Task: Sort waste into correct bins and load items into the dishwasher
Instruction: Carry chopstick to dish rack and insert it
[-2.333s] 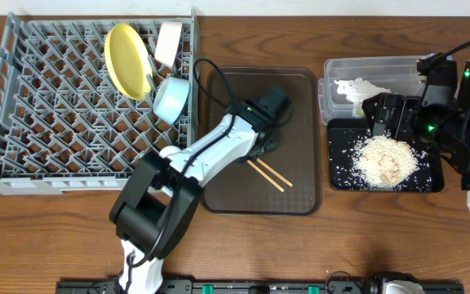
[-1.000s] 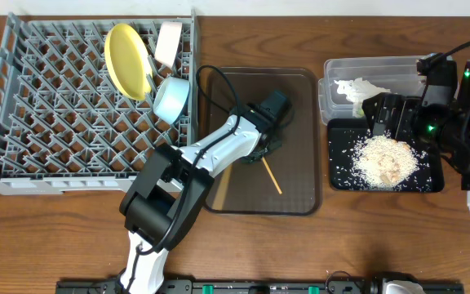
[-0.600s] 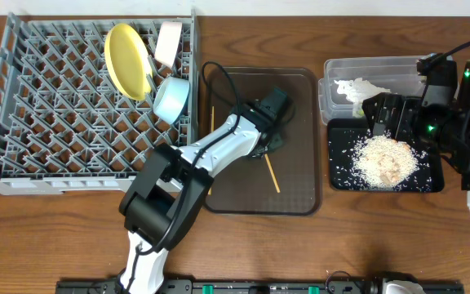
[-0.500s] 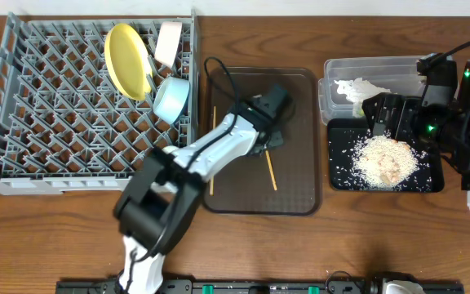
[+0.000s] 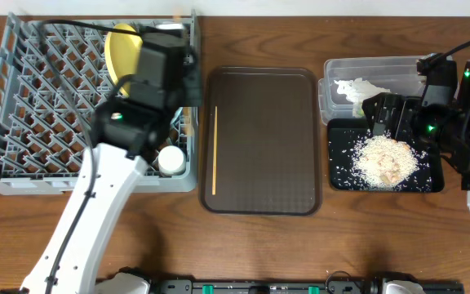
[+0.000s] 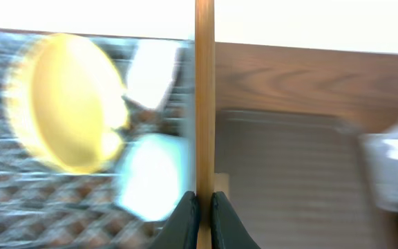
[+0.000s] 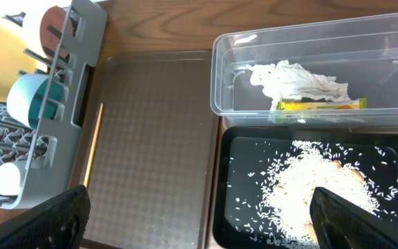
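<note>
The rack wires are open beside the light-blue bowl, so the robot's left gripper goes on moving the chopstick into the gap (image 6: 101, 185) by the yellow plate and lets go of it there.
My left gripper (image 5: 168, 67) is over the right side of the grey dish rack (image 5: 47, 122). In the left wrist view it (image 6: 204, 198) is shut on a wooden chopstick (image 6: 204, 104), held upright. The second chopstick (image 5: 215, 151) lies along the left edge of the dark-brown tray (image 5: 268, 139). The yellow plate (image 6: 64, 104), white bowl (image 6: 150, 72) and light-blue bowl (image 6: 150, 173) stand in the rack; the white cup (image 5: 170, 159) sits at its front right. My right gripper (image 7: 199, 200) is open and empty above the black tray (image 7: 244, 159) of rice crumbs (image 7: 316, 187).
The clear tub (image 7: 226, 76) behind the black tray holds the white tissue (image 7: 296, 79) and the green-yellow wrapper (image 7: 320, 105). The brown tray lies between the rack and the bins. Bare wooden table runs along the front edge.
My left arm has lifted off the brown tray with one chopstick and swung left over the rack. The other chopstick slid to the tray's left edge. The right arm has not moved.
</note>
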Controlling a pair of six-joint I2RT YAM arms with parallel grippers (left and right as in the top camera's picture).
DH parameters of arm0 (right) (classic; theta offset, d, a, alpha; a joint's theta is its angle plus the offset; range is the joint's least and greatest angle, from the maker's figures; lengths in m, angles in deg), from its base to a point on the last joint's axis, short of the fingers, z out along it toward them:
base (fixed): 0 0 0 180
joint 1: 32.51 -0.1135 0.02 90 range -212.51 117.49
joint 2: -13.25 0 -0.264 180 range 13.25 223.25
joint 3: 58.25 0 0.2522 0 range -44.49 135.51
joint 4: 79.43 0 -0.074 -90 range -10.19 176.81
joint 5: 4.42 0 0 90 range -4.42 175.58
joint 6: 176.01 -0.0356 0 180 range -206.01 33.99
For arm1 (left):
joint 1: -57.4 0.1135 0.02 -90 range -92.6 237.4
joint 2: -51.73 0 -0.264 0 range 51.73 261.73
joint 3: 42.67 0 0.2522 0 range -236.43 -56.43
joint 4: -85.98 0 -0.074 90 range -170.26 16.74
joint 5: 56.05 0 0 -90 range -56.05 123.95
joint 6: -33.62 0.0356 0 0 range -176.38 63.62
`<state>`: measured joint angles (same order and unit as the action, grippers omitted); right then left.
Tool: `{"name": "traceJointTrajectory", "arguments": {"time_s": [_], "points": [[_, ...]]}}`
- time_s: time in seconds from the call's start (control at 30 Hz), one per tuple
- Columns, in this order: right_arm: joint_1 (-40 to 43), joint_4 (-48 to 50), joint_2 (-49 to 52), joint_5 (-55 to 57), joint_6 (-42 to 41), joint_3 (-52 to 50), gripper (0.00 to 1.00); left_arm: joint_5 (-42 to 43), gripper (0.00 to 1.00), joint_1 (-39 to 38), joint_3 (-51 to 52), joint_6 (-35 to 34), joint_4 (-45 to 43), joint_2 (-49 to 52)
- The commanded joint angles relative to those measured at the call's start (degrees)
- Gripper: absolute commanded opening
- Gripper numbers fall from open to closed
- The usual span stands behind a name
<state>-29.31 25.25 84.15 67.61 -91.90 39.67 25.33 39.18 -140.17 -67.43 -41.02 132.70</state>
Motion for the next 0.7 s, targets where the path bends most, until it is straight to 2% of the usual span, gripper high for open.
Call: {"name": "traceJointTrajectory", "arguments": {"time_s": [0.0, 0.17, 0.43, 0.67], "points": [[0.2, 0.0, 0.3, 0.2, -0.5, 0.1, 0.99, -6.1, 0.07, 3.2, 0.6, 11.8, 0.9, 3.0], [0.2, 0.0, 0.3, 0.2, -0.5, 0.1, 0.99, -6.5, 0.08, 6.8, 1.1, 20.3, 1.1, 8.0], [0.2, 0.0, 0.3, 0.2, -0.5, 0.1, 0.99, -7.1, 0.07, 11.1, 1.1, 20.4, 2.3, 13.3], [0.2, 0.0, 0.3, 0.2, -0.5, 0.1, 0.99, -6.9, 0.08, 13.2, 1.3, 20.4, 7.9, 15.3]]}}
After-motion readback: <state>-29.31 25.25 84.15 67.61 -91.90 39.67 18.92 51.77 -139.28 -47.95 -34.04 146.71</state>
